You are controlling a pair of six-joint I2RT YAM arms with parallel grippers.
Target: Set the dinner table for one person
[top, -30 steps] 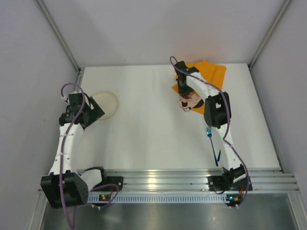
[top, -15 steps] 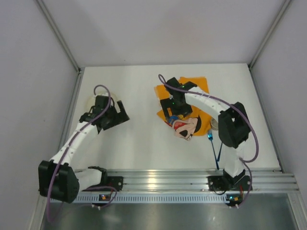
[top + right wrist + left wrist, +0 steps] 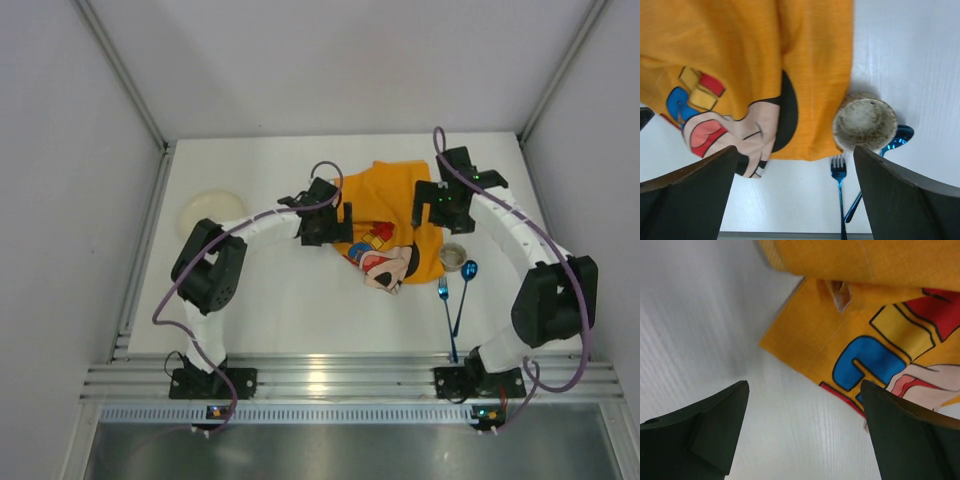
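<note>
The placemat lies rumpled and folded [image 3: 374, 212] over on itself. So my right gripper should hold its edge [image 3: 850, 47] past the cup while my left gripper pulls the other end out flat.
The orange Mickey Mouse placemat [image 3: 385, 225] lies rumpled and partly folded on the white dinner table [image 3: 290, 300], right of centre. My left gripper [image 3: 325, 225] hovers at the cloth's left edge, open, with only bare tabletop between its fingers [image 3: 804, 390]; the cloth's corner [image 3: 855, 330] lies just beyond them. My right gripper [image 3: 440, 205] hangs open over the cloth's right side, holding nothing [image 3: 795, 152]. The cloth [image 3: 740, 60] fills that view's upper left.
A small speckled cup [image 3: 453, 255] [image 3: 865, 123] stands against the cloth's right edge. A blue fork [image 3: 446, 315] [image 3: 839, 185] and a blue spoon [image 3: 466, 280] [image 3: 897, 137] lie near the front right. A cream plate [image 3: 212, 212] sits at the far left.
The right gripper has opened and let go of the placemat, then moved right. The left arm has swung from the plate over to the cloth's left edge.
</note>
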